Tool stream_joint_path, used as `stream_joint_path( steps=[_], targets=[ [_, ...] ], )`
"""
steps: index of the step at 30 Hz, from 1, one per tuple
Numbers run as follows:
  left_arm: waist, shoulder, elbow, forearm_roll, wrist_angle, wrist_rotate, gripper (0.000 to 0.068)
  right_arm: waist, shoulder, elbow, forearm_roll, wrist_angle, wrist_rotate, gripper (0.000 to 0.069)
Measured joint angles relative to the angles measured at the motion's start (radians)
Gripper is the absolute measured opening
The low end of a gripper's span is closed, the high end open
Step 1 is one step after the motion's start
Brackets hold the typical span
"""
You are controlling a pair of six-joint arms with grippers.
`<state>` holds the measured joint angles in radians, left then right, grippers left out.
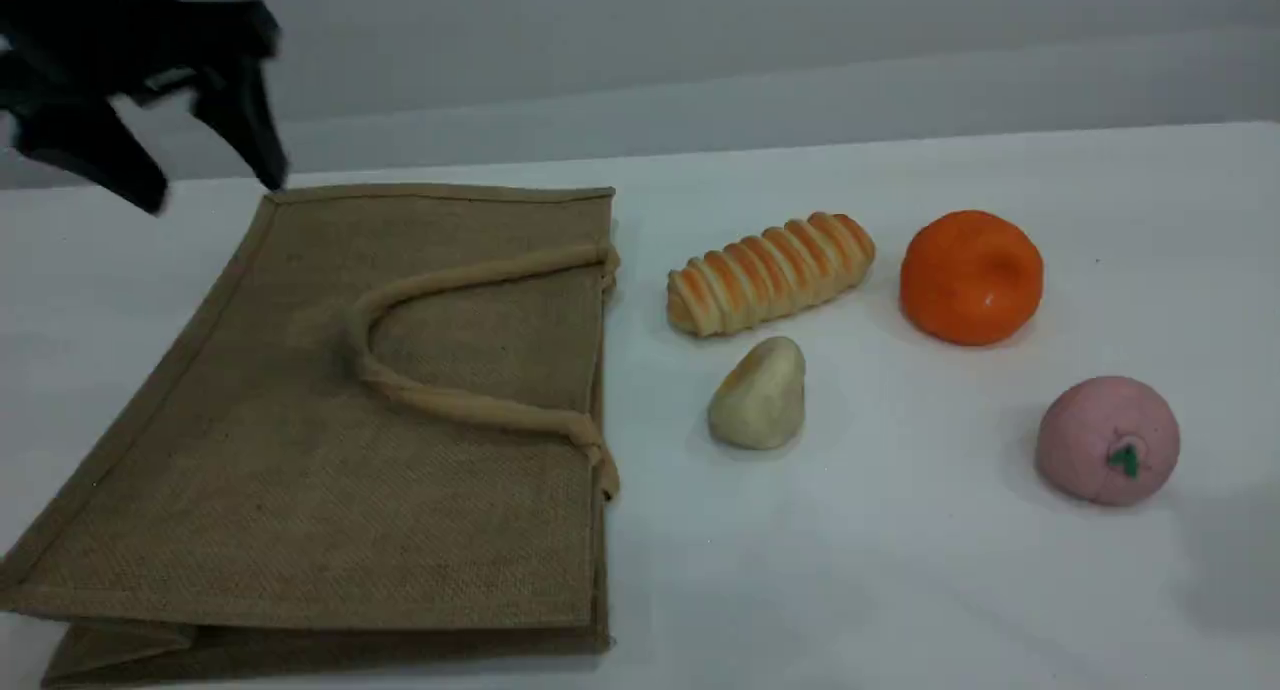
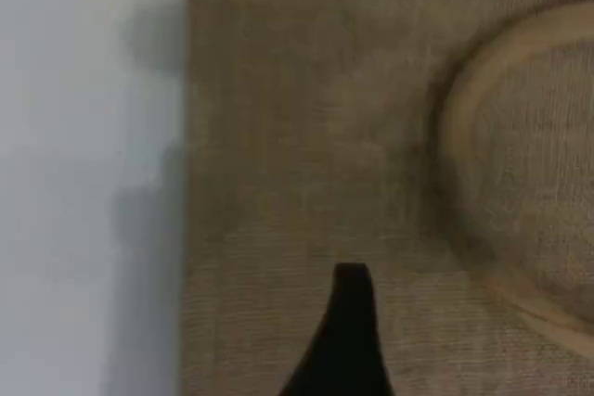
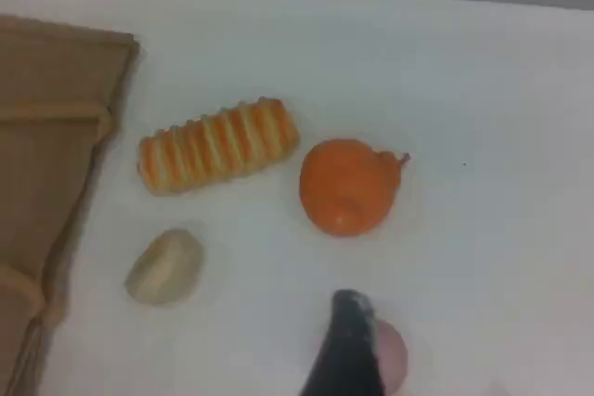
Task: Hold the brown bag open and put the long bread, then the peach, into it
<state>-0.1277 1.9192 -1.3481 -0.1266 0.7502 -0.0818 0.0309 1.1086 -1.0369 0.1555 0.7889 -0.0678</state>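
I expect the brown bag's upper panel [image 1: 360, 486] to go up and open the bag's opening wide when I lift the beige handle, because a folded gusset [image 1: 126, 644] shows underneath.
The brown bag [image 1: 330, 450] lies flat on the table's left side, one beige handle loop [image 1: 400, 390] resting on top. My left gripper [image 1: 213, 190] hangs open above the bag's far left corner, holding nothing. In the left wrist view its fingertip [image 2: 350, 322] is over the bag's weave [image 2: 297, 136], beside the handle [image 2: 459, 146]. The long bread [image 1: 770, 273] lies right of the bag, and the peach [image 1: 1108, 440] sits at the near right. In the right wrist view, one fingertip [image 3: 348, 345] partly covers the peach [image 3: 394, 359], with the bread [image 3: 218, 146] farther off. Nothing is held there.
An orange round fruit [image 1: 970, 277] sits right of the bread. A small cream lump [image 1: 760, 395] lies in front of the bread, close to the bag's mouth. The white table [image 1: 900, 590] carries everything, and a pale wall stands behind it.
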Motion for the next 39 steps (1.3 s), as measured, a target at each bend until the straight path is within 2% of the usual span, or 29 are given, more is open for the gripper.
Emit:
stream_joint_path(
  steps=[8, 39],
  targets=[
    [-0.046, 0.136, -0.086, -0.002, 0.006, -0.066, 0.0587, 0.0, 0.0, 0.0, 0.0, 0.004, -0.001, 0.0549],
    [-0.046, 0.332, -0.091, -0.007, -0.064, -0.093, 0.0587, 0.0, 0.0, 0.001, 0.0, 0.015, -0.001, 0.0549]
  ],
)
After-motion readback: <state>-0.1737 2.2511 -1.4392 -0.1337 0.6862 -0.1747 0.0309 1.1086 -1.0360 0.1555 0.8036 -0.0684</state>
